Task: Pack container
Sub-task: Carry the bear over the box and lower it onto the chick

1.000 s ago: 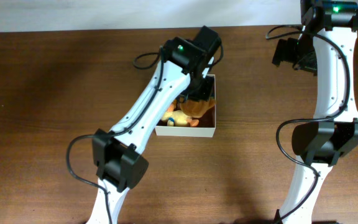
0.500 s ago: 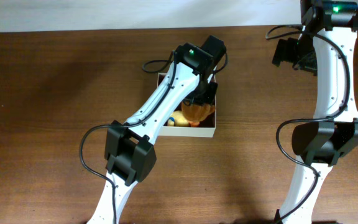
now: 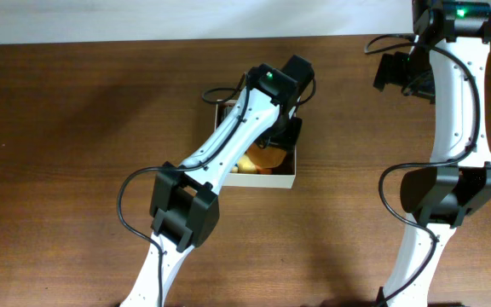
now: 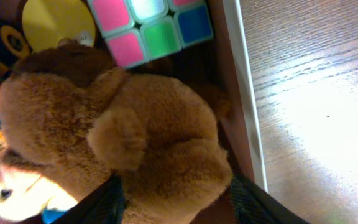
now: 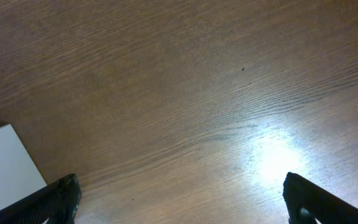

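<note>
The brown plush toy is resting partly on the pale yellow toy (image 4: 25, 191) in the container, so I should close my left gripper and press the plush's body (image 4: 169, 163) down.
The container (image 3: 255, 181) is a white-walled box at mid-table; its right wall (image 4: 243, 93) runs down the left wrist view. Inside lies a brown plush toy (image 4: 142, 124), also seen from overhead (image 3: 260, 159), next to a colour cube (image 4: 151, 25) and a yellow disc (image 4: 56, 22). My left gripper (image 3: 280, 135) hangs over the container's right side. Its jaws (image 4: 178, 196) stand open either side of the plush, the right finger (image 4: 247, 199) clear of the fur. My right gripper (image 3: 403, 75) is open at the far right, with bare wood between its fingers (image 5: 182, 193).
A pale yellow toy with a dark eye (image 4: 14, 193) lies under the plush at the lower left. A white box-like corner (image 5: 5, 165) shows at the left of the right wrist view. Brown wooden table (image 3: 75, 128) surrounds the container.
My left arm came down over the container with the plush, and its jaws have parted from it. The right arm has not moved.
</note>
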`<action>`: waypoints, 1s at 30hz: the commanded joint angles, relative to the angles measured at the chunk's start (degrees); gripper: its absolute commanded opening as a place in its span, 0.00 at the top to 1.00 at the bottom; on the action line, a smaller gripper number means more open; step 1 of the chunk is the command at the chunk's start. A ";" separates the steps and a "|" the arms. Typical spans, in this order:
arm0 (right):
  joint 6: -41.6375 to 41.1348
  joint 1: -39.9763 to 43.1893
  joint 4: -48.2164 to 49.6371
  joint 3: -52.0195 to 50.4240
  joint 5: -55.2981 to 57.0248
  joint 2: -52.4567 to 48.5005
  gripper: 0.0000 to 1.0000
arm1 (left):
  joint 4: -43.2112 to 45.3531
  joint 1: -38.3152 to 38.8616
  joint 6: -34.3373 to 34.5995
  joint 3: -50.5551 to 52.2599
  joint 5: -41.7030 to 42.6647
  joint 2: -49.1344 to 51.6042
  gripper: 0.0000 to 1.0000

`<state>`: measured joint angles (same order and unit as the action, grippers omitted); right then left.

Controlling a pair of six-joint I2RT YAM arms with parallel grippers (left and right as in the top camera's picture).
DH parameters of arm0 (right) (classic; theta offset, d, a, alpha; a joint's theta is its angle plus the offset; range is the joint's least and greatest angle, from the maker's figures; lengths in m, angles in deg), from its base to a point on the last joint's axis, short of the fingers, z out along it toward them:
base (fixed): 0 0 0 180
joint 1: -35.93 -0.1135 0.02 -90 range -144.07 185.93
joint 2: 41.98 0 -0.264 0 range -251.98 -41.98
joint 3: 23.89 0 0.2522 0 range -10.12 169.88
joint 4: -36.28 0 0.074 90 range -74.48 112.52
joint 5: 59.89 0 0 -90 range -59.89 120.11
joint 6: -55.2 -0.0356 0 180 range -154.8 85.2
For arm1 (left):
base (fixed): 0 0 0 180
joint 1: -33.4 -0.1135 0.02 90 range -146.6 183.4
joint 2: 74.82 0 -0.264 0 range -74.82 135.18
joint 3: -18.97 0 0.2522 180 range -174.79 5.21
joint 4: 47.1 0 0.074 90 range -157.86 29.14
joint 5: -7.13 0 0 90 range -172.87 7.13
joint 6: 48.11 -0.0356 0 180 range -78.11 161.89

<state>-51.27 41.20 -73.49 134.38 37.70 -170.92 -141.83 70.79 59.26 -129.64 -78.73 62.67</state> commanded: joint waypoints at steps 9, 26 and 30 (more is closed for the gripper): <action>-0.09 0.00 0.02 -0.09 0.61 0.22 0.01 | -4.76 -0.11 0.15 -9.64 0.17 1.46 0.40; -0.07 0.00 0.02 -0.09 0.61 0.22 0.01 | -11.78 -0.11 0.22 -15.72 -8.17 1.60 0.96; -0.09 0.00 0.02 -0.09 0.61 0.22 0.01 | -11.89 -0.70 0.24 -13.99 -10.19 1.70 0.98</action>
<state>-51.27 41.20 -73.49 134.38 37.70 -170.92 -153.45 70.74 59.50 -144.63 -86.14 63.74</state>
